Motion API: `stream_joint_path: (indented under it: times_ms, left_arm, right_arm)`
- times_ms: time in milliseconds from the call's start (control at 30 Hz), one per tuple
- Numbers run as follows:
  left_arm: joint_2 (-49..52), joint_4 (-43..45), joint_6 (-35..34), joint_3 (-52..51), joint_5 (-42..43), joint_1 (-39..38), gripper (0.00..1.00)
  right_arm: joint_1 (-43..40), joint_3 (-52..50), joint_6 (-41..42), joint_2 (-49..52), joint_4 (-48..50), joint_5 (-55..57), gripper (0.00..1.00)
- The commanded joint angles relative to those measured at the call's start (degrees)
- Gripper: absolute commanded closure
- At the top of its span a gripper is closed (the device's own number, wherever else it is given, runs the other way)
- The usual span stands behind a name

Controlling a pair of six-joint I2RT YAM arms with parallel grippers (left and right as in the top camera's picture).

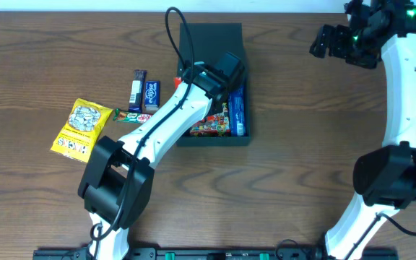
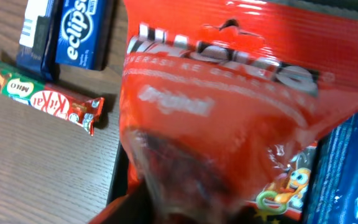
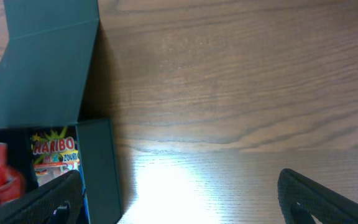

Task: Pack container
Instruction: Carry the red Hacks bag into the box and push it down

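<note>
Next, I let go of the red snack packet with my left gripper and push its top into the container, because the red snack packet's top end is still sticking up at the container's back edge.
The dark teal container stands open at the table's centre, its flap lid folded back. Inside lie a blue packet and a colourful Haribo packet. My left gripper hangs over the container's left half and is shut on a red snack packet, which fills the left wrist view and hides the jaws. My right gripper is open and empty at the far right. In the right wrist view it is over bare table just right of the container's wall.
Left of the container lie a KitKat bar, a blue Eclipse tin, a dark narrow bar and a yellow snack bag. The KitKat and the Eclipse tin also show in the left wrist view.
</note>
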Motion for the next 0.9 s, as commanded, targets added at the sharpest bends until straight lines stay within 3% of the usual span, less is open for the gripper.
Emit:
stream_joint_path:
  times_ms: [0, 67, 167, 433, 467, 533, 567, 867]
  left_arm:
    - [-1.4, 0.5, 1.0, -0.6, 0.2, -0.2, 0.43]
    - [-1.4, 1.1, 1.2, -0.5, 0.2, -0.2, 0.32]
    - [-1.4, 1.8, 4.1, -0.5, 0.2, -0.2, 0.26]
    - [-1.8, 3.4, 11.1, 1.5, -0.2, -0.2, 0.26]
    - [-1.8, 4.2, 11.4, 1.5, -0.3, -0.2, 0.33]
    - [-1.7, 5.9, 12.2, 1.4, -0.3, 0.0, 0.69]
    - [-1.6, 6.8, 12.3, 1.2, -0.3, 0.1, 0.93]
    - [1.9, 11.2, 12.3, 0.1, -0.2, 1.4, 0.94]
  right_arm:
    - [-0.2, 0.6, -0.7, -1.3, -0.2, -0.4, 0.01]
    - [-0.1, 0.6, -0.7, -1.3, -0.3, -0.4, 0.01]
    - [-0.1, 0.6, -0.7, -1.3, -0.3, -0.5, 0.01]
    - [-0.1, 0.6, -0.5, -1.3, -0.3, -0.5, 0.01]
    - [-0.1, 0.6, -0.5, -1.3, -0.3, -0.5, 0.02]
    - [-0.1, 0.6, -0.5, -1.3, -0.3, -0.5, 0.02]
    - [-0.1, 0.6, -0.5, -1.3, -0.3, -0.5, 0.02]
    - [-0.1, 0.6, -0.5, -1.3, -0.2, -0.4, 0.01]
